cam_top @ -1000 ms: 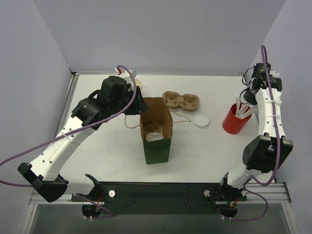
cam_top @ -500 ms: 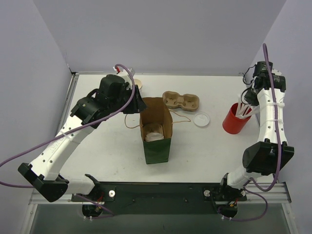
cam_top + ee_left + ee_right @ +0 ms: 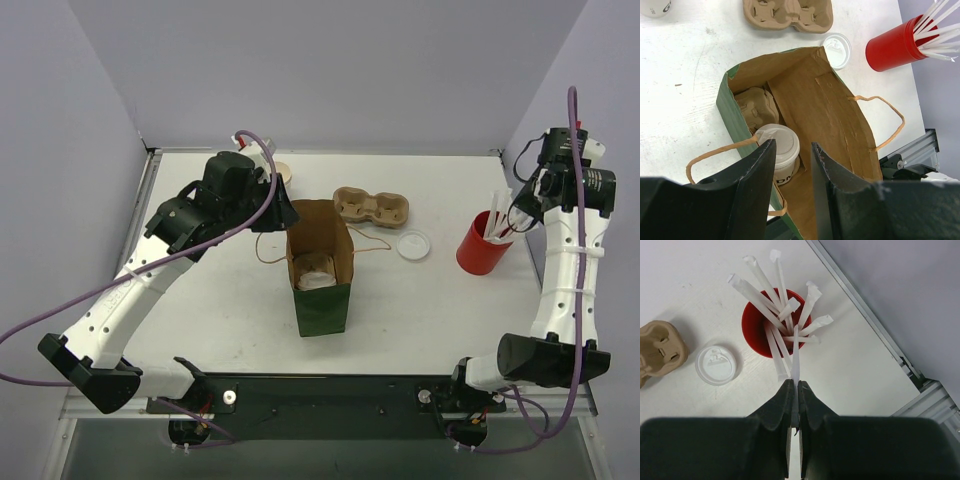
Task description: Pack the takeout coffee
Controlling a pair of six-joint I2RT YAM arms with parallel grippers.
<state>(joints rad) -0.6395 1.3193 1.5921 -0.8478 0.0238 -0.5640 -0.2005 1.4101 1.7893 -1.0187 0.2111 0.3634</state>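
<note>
My right gripper should go on pinching a white straw [image 3: 796, 354] and carrying it until the straw is over the coffee's lid [image 3: 317, 281], since the paper bag's opening stands open.
The takeout coffee [image 3: 781, 145], a white cup with a round white lid, stands inside the green and brown paper bag [image 3: 835, 115], next to a brown carrier [image 3: 756, 107] that is also in the bag. From above, the cup [image 3: 315, 275] shows through the bag's [image 3: 322, 305] open mouth. My left gripper [image 3: 791, 146] hovers open above the bag's near rim with nothing between its fingers; seen from above, it [image 3: 283, 213] is at the bag's back left. My right gripper [image 3: 794, 385] is shut on a white straw [image 3: 795, 352] above the red cup [image 3: 774, 322].
A brown two-hole carrier [image 3: 372, 207] lies behind the bag. A loose white lid [image 3: 413, 245] lies between it and the red straw cup [image 3: 482, 248]. An open white cup [image 3: 283, 172] stands at the back left. The right wall is close to my right arm.
My right arm has risen and swung toward the right wall, drawing the straw up from the red cup. The left arm has hardly moved.
</note>
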